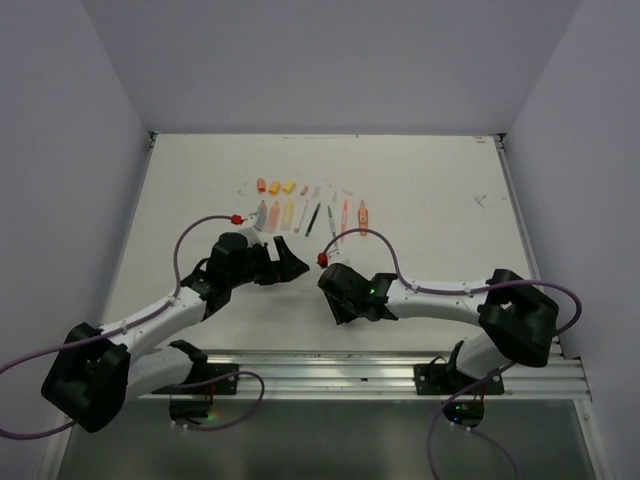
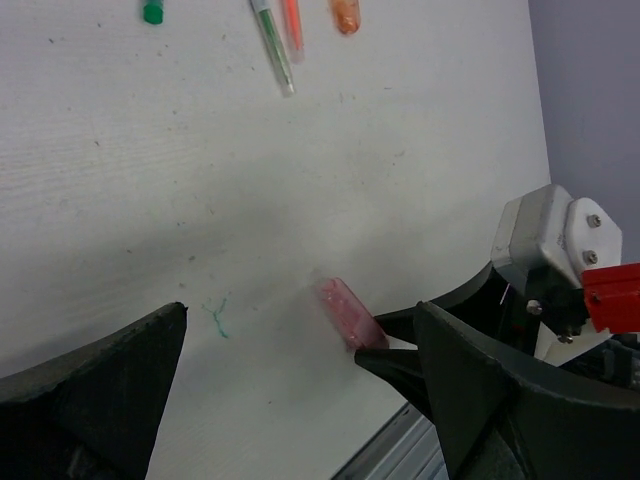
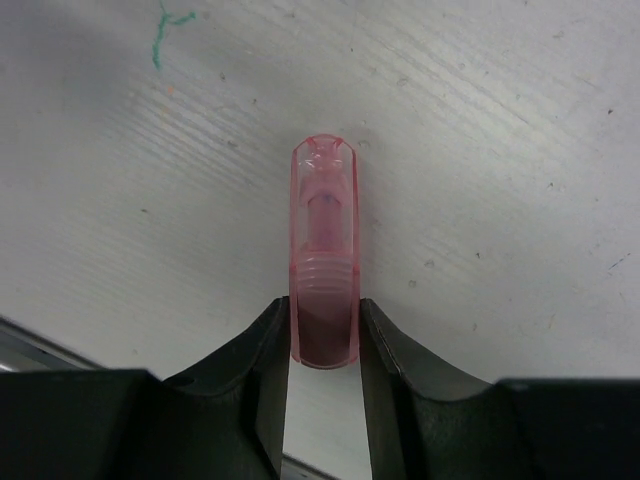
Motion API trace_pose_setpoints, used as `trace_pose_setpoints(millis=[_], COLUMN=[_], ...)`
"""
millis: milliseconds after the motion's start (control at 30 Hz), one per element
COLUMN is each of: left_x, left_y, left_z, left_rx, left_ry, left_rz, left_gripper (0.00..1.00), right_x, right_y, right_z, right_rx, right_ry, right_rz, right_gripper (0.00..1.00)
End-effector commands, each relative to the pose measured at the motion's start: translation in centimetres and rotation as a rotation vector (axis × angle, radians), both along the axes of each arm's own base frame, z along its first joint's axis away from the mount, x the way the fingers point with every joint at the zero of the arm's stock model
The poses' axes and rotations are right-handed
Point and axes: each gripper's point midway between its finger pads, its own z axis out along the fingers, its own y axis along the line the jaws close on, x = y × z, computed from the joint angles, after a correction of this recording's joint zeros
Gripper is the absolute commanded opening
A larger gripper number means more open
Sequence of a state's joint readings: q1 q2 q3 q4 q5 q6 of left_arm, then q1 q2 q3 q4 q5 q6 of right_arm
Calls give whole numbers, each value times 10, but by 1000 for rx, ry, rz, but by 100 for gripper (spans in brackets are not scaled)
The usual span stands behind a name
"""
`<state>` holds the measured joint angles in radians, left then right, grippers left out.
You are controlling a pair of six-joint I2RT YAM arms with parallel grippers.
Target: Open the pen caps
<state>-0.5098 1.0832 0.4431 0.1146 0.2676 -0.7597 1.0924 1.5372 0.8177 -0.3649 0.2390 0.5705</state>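
Note:
I should raise the pink highlighter's loose end (image 3: 323, 152) up to my left gripper (image 1: 275, 256) with my right gripper, because that end lies low, away from my left gripper's fingers.
My right gripper (image 3: 323, 325) is shut on one end of a translucent pink highlighter (image 3: 323, 230) and holds it just above the table, near the front edge. In the left wrist view the same pink highlighter (image 2: 348, 313) sticks out of the right gripper's fingers (image 2: 400, 365). My left gripper (image 2: 302, 312) is open wide and empty, its jaws on either side of the highlighter and apart from it. In the top view the pens (image 1: 310, 215) lie in a row mid-table, with loose caps (image 1: 275, 186) behind them. The left gripper (image 1: 290, 256) and right gripper (image 1: 333, 300) are close together in front of the row.
A thin green pen (image 2: 273, 45), an orange pen (image 2: 293, 18), an orange highlighter (image 2: 345, 14) and a small green piece (image 2: 152, 12) lie beyond the left gripper. A green scribble (image 2: 218, 318) marks the table. The metal rail (image 1: 330, 370) runs along the near edge.

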Motion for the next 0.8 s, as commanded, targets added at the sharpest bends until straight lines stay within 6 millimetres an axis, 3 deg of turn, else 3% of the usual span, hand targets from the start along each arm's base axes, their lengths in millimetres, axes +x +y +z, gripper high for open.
trace_pose_setpoints(millis=[0, 300, 400, 767], left_x=[-4, -13, -11, -3], left_y=[-24, -63, -67, -73], left_z=[14, 17, 24, 25], left_rx=[-96, -133, -154, -197], left_ry=[-23, -4, -14, -5], left_rz=[-58, -147, -147, -107], left_gripper=[98, 82, 73, 63], right_x=[17, 36, 38, 37], right_y=[19, 25, 25, 26], right_z=[36, 82, 89, 88], right_rx=[139, 266, 292, 325], right_ry=[-118, -304, -333, -351], right_rz=[-9, 14, 20, 32], right_gripper=[22, 19, 20, 20])
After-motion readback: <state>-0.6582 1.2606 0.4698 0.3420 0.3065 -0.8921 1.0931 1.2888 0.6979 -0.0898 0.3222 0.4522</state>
